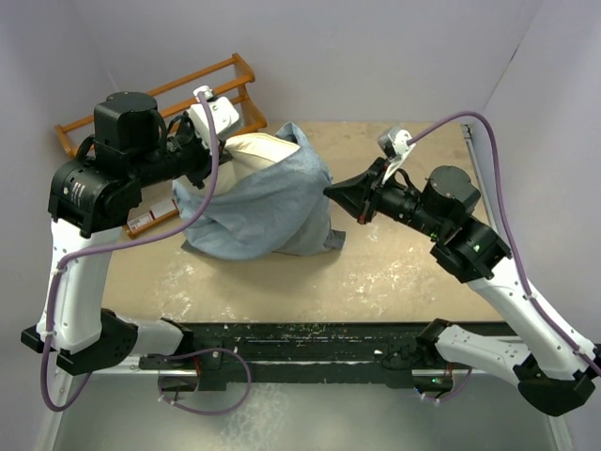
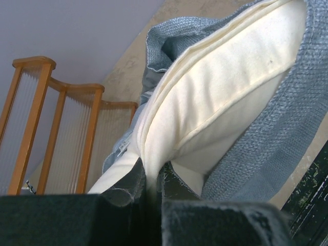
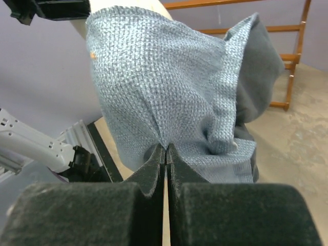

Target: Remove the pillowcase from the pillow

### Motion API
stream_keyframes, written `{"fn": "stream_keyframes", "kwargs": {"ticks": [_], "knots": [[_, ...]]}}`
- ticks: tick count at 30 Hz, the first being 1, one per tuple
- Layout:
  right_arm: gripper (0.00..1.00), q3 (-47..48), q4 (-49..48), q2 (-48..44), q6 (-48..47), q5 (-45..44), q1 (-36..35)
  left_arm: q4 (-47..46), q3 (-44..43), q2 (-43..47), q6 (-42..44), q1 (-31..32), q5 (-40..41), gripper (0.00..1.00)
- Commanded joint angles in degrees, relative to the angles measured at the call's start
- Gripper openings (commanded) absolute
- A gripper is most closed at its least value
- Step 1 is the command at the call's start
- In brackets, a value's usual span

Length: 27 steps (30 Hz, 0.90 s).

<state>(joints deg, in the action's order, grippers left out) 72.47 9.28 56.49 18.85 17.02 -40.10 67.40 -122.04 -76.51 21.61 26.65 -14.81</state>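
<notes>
The rack [image 1: 250,111] leaves my left gripper little room to pull the cream pillow, so my right gripper should take the pillow [image 1: 269,148] and my left gripper the pillowcase.
The pillowcase [image 1: 268,207], blue-grey side out, is bunched around the lower part of the cream pillow [image 1: 258,147], which sticks out at the top left. My left gripper [image 1: 216,158] is shut on a fold of the pillow's bare end; in the left wrist view my left gripper [image 2: 151,179] pinches the cream pillow [image 2: 230,87], with the pillowcase [image 2: 266,148] wrapped behind it. My right gripper [image 1: 334,192] is shut on the pillowcase's right side; in the right wrist view my right gripper [image 3: 166,149] pinches a pleat of the pillowcase [image 3: 164,82], which hangs lifted.
An orange wooden rack [image 1: 160,94] stands at the back left, close behind the left arm; it also shows in the left wrist view [image 2: 51,128] and the right wrist view [image 3: 292,51]. A small labelled box [image 1: 150,219] lies under the left arm. White walls enclose the table [image 1: 413,272].
</notes>
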Motion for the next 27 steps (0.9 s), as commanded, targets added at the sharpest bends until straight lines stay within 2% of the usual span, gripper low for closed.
{"fn": "stream_keyframes", "kwargs": {"ticks": [1,11,16,19,23,27], "knots": [[0.00,-1.3,1.7,-2.2,0.5,-8.2,-0.1,-12.2,-4.8,1.9,0.7,0.0,0.1,0.00],[0.00,-9.5,9.1,-4.9,7.3,-26.5,1.0,-12.7,-5.6,2.3,1.4,0.0,2.0,0.00],[0.00,-16.4,8.7,-4.1,11.8,-27.6,1.4,-14.4,-6.1,2.7,0.7,0.0,3.5,0.00],[0.00,-19.7,8.8,-0.4,14.1,-27.5,1.5,-16.1,-6.6,2.7,-0.1,0.0,4.8,0.00],[0.00,-22.3,10.4,6.3,14.9,-30.0,1.5,-23.9,-4.9,4.6,-1.6,0.0,9.4,0.00],[0.00,-17.6,12.5,9.7,11.9,-35.2,0.0,-33.6,-2.6,6.3,-2.5,0.0,14.6,0.00]]}}
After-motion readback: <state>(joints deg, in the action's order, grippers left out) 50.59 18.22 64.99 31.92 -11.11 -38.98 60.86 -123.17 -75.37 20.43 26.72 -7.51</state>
